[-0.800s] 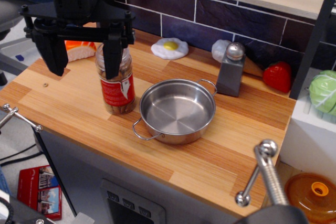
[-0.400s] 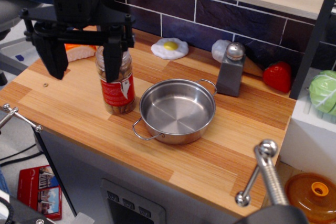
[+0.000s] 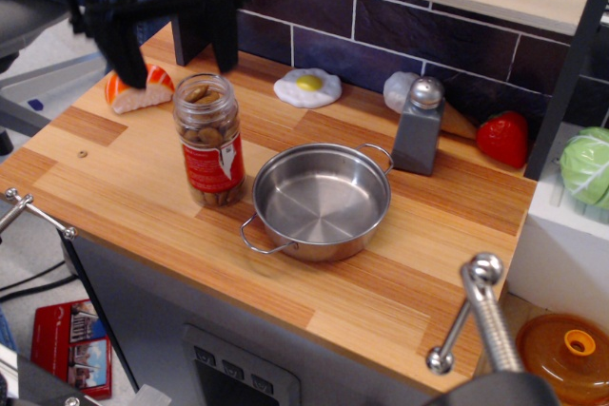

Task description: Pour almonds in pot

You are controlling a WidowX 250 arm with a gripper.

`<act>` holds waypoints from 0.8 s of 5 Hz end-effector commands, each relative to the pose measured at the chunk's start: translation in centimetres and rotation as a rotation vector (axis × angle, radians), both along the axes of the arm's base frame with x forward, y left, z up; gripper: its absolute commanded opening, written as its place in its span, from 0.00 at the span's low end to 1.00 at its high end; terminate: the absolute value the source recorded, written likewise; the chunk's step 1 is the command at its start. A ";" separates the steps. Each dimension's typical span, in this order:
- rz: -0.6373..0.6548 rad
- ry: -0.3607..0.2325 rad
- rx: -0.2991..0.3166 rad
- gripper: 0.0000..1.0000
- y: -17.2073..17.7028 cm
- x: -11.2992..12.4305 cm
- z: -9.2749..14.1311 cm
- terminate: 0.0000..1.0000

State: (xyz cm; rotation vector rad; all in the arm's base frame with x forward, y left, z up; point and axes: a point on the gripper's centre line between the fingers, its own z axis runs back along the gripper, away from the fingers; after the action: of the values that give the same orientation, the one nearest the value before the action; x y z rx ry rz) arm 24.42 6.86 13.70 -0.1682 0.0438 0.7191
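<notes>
I expect the almonds [image 3: 205, 125] to stay back at first and then spill out when I tip the jar steeply, because they are crowded below the jar's open rim [image 3: 204, 86].
The almonds [image 3: 203, 108] are brown nuts inside a clear plastic jar [image 3: 210, 145] with a red and white label. The jar stands upright on the wooden counter, with no lid on, just left of the pot. The pot [image 3: 322, 199] is a shallow shiny steel pan with two loop handles, and it holds nothing. My gripper [image 3: 174, 43] is black and hangs above and behind the jar at the upper left. Its jaws are wide apart and hold nothing, and it is clear of the jar's mouth.
An orange-and-white sushi toy [image 3: 133, 90] lies behind the jar at the left. A fried egg toy [image 3: 307, 87], a grey shaker [image 3: 419, 125] and a red strawberry toy [image 3: 502, 138] stand along the tiled back wall. A green cabbage toy [image 3: 587, 166] sits at the right.
My gripper has moved back toward the wall. The jar now stands fully in sight and has not moved.
</notes>
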 end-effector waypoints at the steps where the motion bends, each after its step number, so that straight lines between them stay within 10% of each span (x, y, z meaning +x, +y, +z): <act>1: 0.304 0.038 -0.080 1.00 5.0 2.0 1.9 0.00; 4: 0.550 0.305 -0.251 1.00 7.5 2.0 -0.8 0.00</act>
State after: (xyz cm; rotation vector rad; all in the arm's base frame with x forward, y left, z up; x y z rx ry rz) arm 26.58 13.72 11.01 -0.3257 0.4694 1.2793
